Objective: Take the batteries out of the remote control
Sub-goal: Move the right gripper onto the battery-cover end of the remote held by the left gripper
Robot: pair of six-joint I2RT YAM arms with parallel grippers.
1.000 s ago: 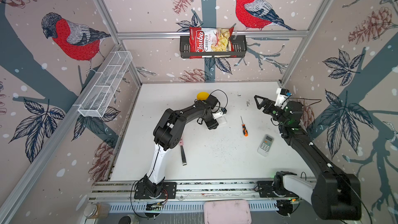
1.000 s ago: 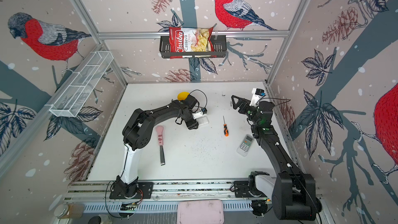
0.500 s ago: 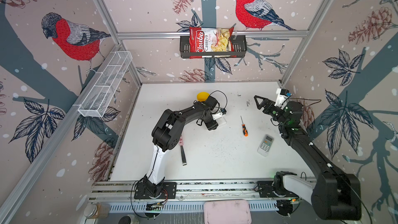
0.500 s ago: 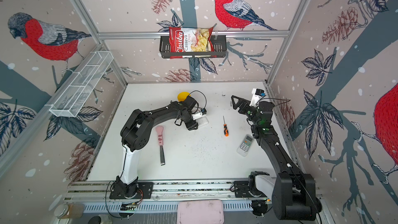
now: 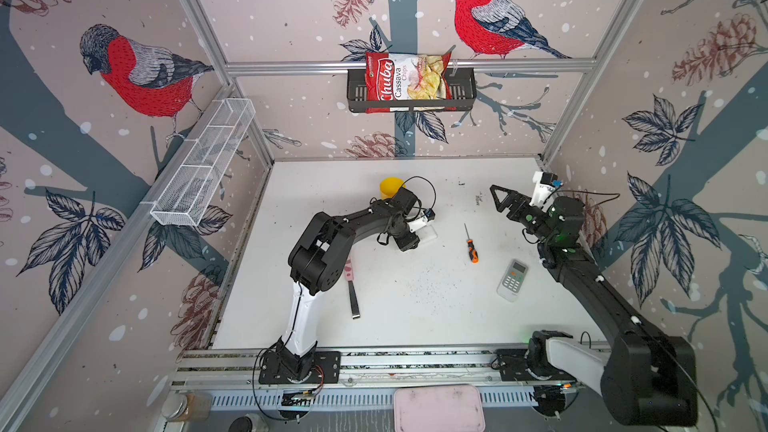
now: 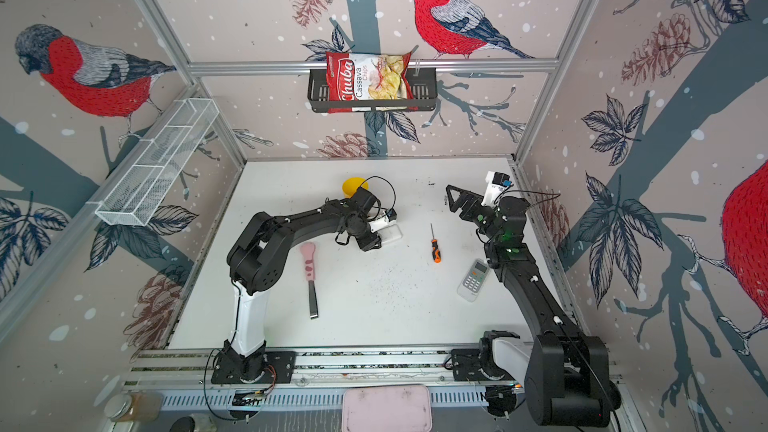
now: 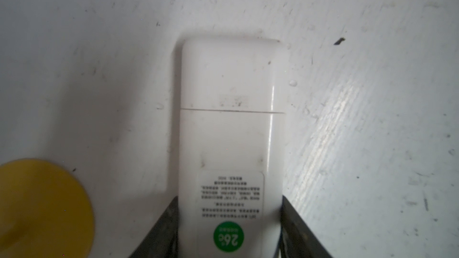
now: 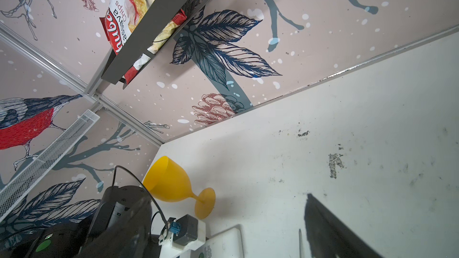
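Note:
The back cover (image 7: 232, 90) is shut beyond the left gripper's hold, so the robot should lift the remote control and pull the cover's loose end (image 7: 230, 55) with its right gripper.
A white remote control (image 7: 231, 83) lies face down on the table, its back cover in place with a seam across it. My left gripper (image 7: 230, 202) is shut on its labelled end, one dark finger against each long side. Both top views show this left gripper (image 5: 415, 238) (image 6: 376, 238) low at the remote control (image 5: 430, 232) (image 6: 392, 233). The batteries are hidden. My right gripper (image 5: 495, 199) (image 6: 450, 198) hangs open above the back right of the table, holding nothing. The right wrist view catches a corner of the remote control (image 8: 223, 244).
A second remote (image 5: 512, 280) (image 6: 473, 279) lies keypad up by the right arm. An orange-and-black screwdriver (image 5: 471, 249) (image 6: 435, 251) lies between the arms. A yellow goblet (image 5: 390, 187) (image 8: 171, 182) stands upright behind the left gripper. Pink-tipped tongs lie front left.
The left arm's elbow has shifted slightly while its gripper stays at the face-down remote control. The right arm has not moved.

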